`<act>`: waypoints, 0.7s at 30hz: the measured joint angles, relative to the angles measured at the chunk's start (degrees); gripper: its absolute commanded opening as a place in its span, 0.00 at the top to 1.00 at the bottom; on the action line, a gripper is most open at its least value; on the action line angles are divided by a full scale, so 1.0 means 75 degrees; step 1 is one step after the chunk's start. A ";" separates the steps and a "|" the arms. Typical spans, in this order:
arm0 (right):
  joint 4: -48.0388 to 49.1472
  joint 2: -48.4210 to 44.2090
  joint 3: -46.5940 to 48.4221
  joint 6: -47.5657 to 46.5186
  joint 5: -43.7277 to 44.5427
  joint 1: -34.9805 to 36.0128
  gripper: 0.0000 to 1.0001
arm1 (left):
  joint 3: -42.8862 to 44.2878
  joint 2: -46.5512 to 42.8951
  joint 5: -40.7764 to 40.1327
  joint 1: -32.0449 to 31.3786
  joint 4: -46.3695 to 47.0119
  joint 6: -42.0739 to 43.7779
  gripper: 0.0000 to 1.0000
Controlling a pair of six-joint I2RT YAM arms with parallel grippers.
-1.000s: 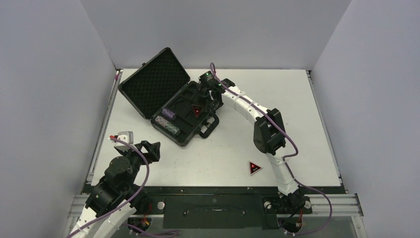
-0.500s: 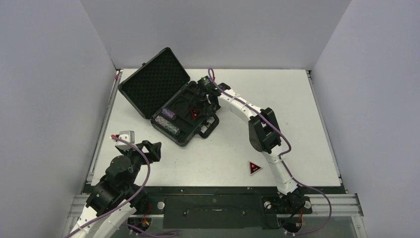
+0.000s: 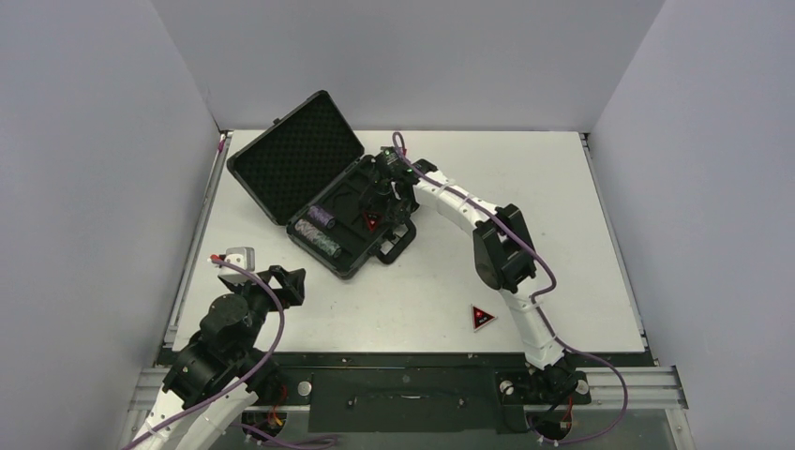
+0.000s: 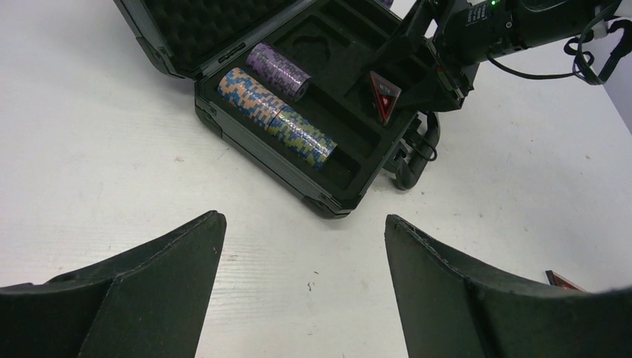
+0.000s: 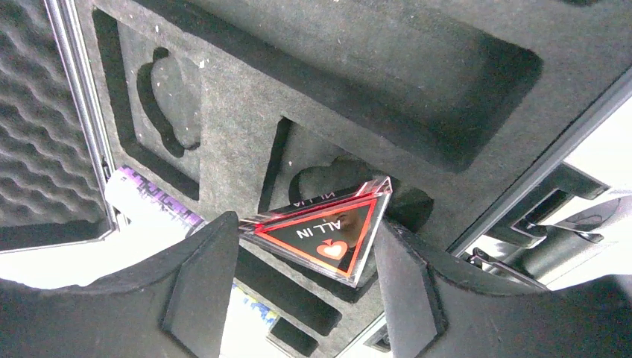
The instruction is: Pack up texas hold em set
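My right gripper should next lower the triangular token [image 5: 324, 233], which faces up over the empty heart-notched foam slot [image 5: 328, 177], until the token rests inside, and then let go.
The black briefcase [image 3: 295, 155] lies open at the back left, its foam base [image 4: 328, 56] showing. Three chip stacks lie in its front slots: purple [image 4: 277, 71], blue-orange [image 4: 250, 97], green-blue [image 4: 305, 138]. My right gripper [image 5: 302, 231] is shut on a red-and-black triangular "ALL IN" token [image 5: 328, 227], held tilted just above a heart-notched foam slot [image 5: 328, 179]. It also shows in the top view [image 3: 372, 222]. The second triangular token [image 3: 483, 317] lies on the table near the right arm's base. My left gripper [image 4: 305, 224] is open and empty, above bare table in front of the case.
The case's handle [image 3: 398, 239] sticks out toward the front right. The raised lid stands at the back left near the left wall. The white table [image 3: 562, 216] is bounded by grey walls on three sides.
My right gripper has moved down and slightly forward with the token, closer to the foam base. The left arm has not moved.
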 measured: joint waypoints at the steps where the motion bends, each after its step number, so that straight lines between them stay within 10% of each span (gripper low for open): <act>1: -0.0003 -0.0067 -0.0096 -0.0050 0.0003 0.0006 0.73 | -0.0006 0.0000 0.0000 0.0000 0.0000 0.0000 0.24; 21: -0.0959 -0.1489 -0.2072 -0.0641 0.0551 -0.0361 0.58 | -0.0012 0.0160 0.0064 0.0000 0.0003 0.0003 0.24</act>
